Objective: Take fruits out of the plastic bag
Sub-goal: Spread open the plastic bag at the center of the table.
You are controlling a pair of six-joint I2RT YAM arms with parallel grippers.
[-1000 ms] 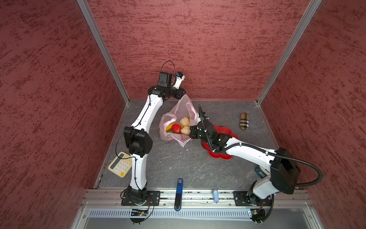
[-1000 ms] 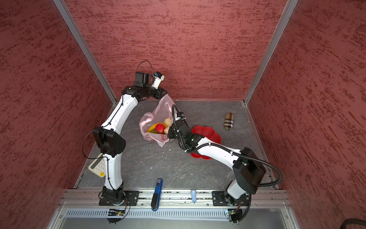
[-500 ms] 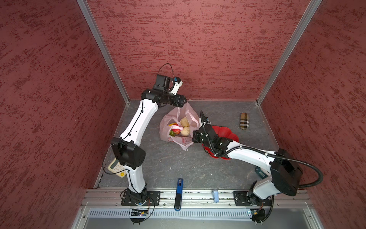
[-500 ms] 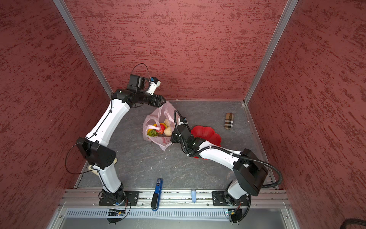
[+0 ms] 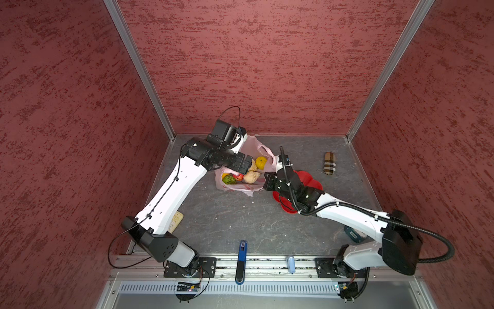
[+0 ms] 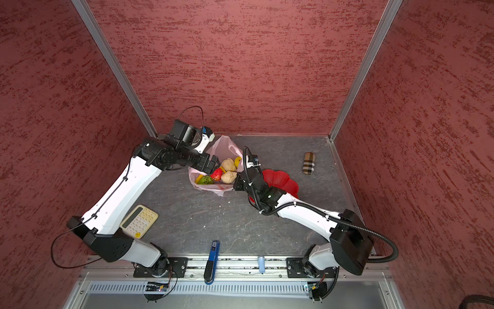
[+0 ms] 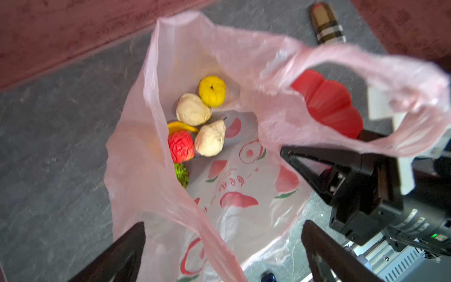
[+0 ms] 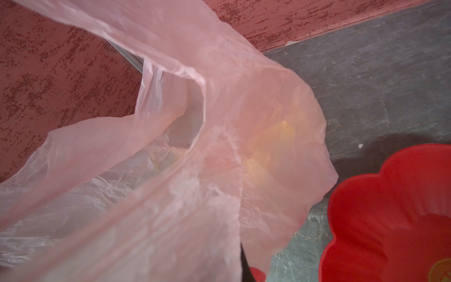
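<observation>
The bag's loose side droops over the green fruit (image 7: 176, 175), so my left gripper should grab its near edge (image 7: 212, 237) and pull it open before my right gripper goes in.
The pale-pink plastic bag (image 5: 242, 187) (image 6: 213, 187) lies slumped on the grey floor near the back wall, its mouth open. Inside show several fruits: a yellow round one (image 7: 211, 90), two beige lumpy ones (image 7: 193, 109) (image 7: 210, 139), a red bumpy one (image 7: 181, 146), a green one (image 7: 181, 174) and a banana tip (image 7: 181, 126). My left gripper (image 7: 223, 232) (image 5: 247, 166) hangs open above the bag's mouth, and a loose fold of the bag runs between its fingers. My right gripper (image 5: 267, 180) (image 6: 236, 184) is shut on the bag's edge (image 8: 195, 195) beside the plate.
A red flower-shaped plate (image 5: 310, 182) (image 8: 390, 219) lies right of the bag, partly under my right arm. A checked pouch (image 5: 329, 163) lies at the back right, a calculator (image 6: 139, 220) at the front left. A blue tool (image 5: 241, 260) rests on the front rail.
My left gripper has opened and let go of the bag's top, then swung over the bag's mouth. The bag has sagged. The right gripper stays shut on the bag.
</observation>
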